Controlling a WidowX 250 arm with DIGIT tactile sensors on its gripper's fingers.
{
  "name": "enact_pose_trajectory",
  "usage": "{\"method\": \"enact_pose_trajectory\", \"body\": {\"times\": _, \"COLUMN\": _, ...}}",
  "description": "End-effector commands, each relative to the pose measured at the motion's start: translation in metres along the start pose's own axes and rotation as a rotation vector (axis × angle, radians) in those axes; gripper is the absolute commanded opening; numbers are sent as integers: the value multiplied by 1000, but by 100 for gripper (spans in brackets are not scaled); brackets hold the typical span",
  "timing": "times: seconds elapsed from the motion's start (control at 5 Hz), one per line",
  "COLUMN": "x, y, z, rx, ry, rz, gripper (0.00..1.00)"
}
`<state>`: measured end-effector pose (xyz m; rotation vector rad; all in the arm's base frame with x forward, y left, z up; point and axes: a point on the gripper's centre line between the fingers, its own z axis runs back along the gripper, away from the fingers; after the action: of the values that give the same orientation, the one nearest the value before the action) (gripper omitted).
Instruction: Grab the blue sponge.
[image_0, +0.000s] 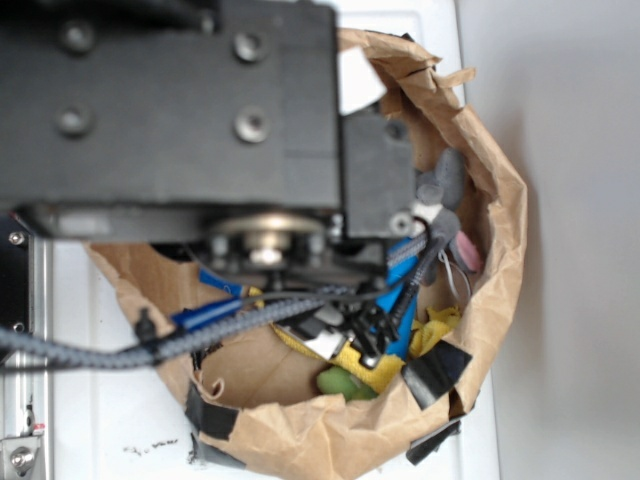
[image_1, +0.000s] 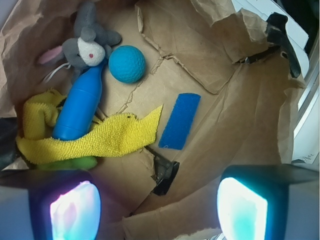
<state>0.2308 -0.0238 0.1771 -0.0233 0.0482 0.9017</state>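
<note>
The loose cloth (image_1: 107, 140) will get pulled up together with the blue sponge when I raise it, since the yellow cloth's tip (image_1: 155, 120) lies close beside the sponge.
The blue sponge (image_1: 180, 121) is a thin, flat, bright blue strip lying on the brown paper floor of the bag, right of the yellow cloth's tip. In the wrist view my gripper (image_1: 157, 210) hangs above the bag, nearer to me than the sponge and apart from it. It is open, its two glowing fingertip pads (image_1: 75, 212) are spread wide, and only paper shows between them. In the exterior view the black arm (image_0: 170, 100) covers most of the bag, and I cannot make out the sponge there.
A blue bottle toy (image_1: 80, 105) lies on a yellow cloth (image_1: 107, 137) left of the sponge. A teal ball (image_1: 127, 63) and a grey plush mouse (image_1: 87, 45) sit beyond. A green object (image_1: 75, 162) peeks from under the cloth. Crumpled paper bag walls (image_1: 260, 100) ring everything, and black tape (image_1: 165, 175) patches the floor.
</note>
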Motion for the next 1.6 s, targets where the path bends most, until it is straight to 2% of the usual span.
{"method": "enact_pose_trajectory", "body": {"times": 0.0, "x": 12, "y": -4, "z": -10, "rx": -29, "ry": -56, "rz": 12, "gripper": 100}}
{"method": "enact_pose_trajectory", "body": {"times": 0.2, "x": 22, "y": -4, "z": -25, "rx": -47, "ry": -88, "rz": 6, "gripper": 100}}
{"method": "enact_pose_trajectory", "body": {"times": 0.6, "x": 40, "y": 10, "z": -51, "rx": -35, "ry": -113, "rz": 16, "gripper": 100}}
{"method": "enact_pose_trajectory", "body": {"times": 0.8, "x": 47, "y": 14, "z": -66, "rx": -48, "ry": -98, "rz": 47, "gripper": 100}}
{"method": "enact_pose_trajectory", "body": {"times": 1.0, "x": 45, "y": 17, "z": -79, "rx": -74, "ry": -99, "rz": 71, "gripper": 100}}
{"method": "enact_pose_trajectory", "body": {"times": 1.4, "x": 43, "y": 27, "z": -94, "rx": -51, "ry": -96, "rz": 66, "gripper": 100}}
